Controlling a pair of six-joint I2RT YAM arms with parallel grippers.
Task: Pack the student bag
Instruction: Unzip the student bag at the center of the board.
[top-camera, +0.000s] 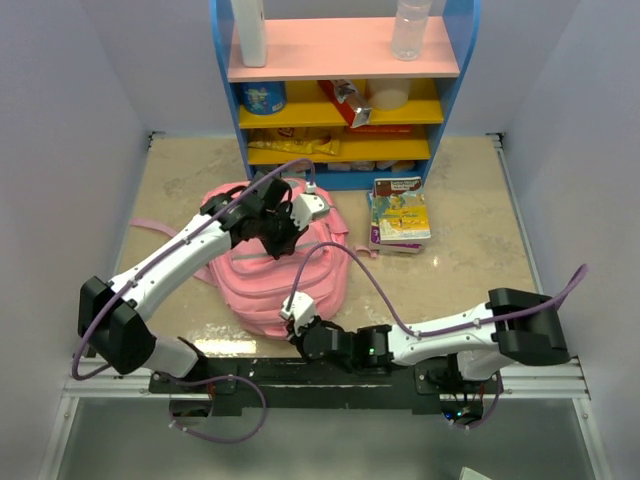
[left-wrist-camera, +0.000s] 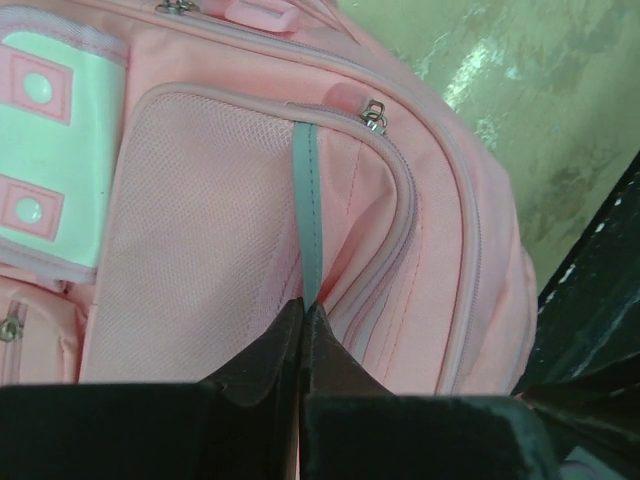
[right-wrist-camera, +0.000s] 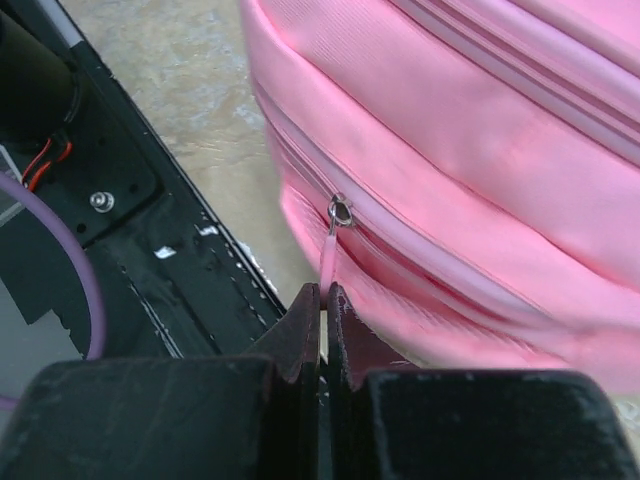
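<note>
The zip is gaping open behind the slider (right-wrist-camera: 410, 272), so my right gripper keeps pulling the pink pull tab along the bag's side (right-wrist-camera: 290, 145) and will let go of it a little short of the end of the zip.
The student bag (top-camera: 300, 275), a soft pink backpack, lies flat in the middle of the table. My left gripper (top-camera: 283, 243) sits over the bag's far part. In the left wrist view it (left-wrist-camera: 304, 303) is shut on the thin grey strip (left-wrist-camera: 308, 200) running down the front pocket, below a metal zip slider (left-wrist-camera: 374, 115). My right gripper (top-camera: 302, 334) is at the bag's near edge. In the right wrist view it (right-wrist-camera: 325, 291) is shut on the pink pull tab (right-wrist-camera: 328, 256) hanging from a zip slider (right-wrist-camera: 341, 210) on the bag's side (right-wrist-camera: 470, 150).
A blue shelf unit (top-camera: 345, 60) with pink and yellow boards stands at the back, holding bottles and packets. A stack of books (top-camera: 400, 212) lies right of the bag. The black base rail (right-wrist-camera: 150, 250) runs just beside the right gripper.
</note>
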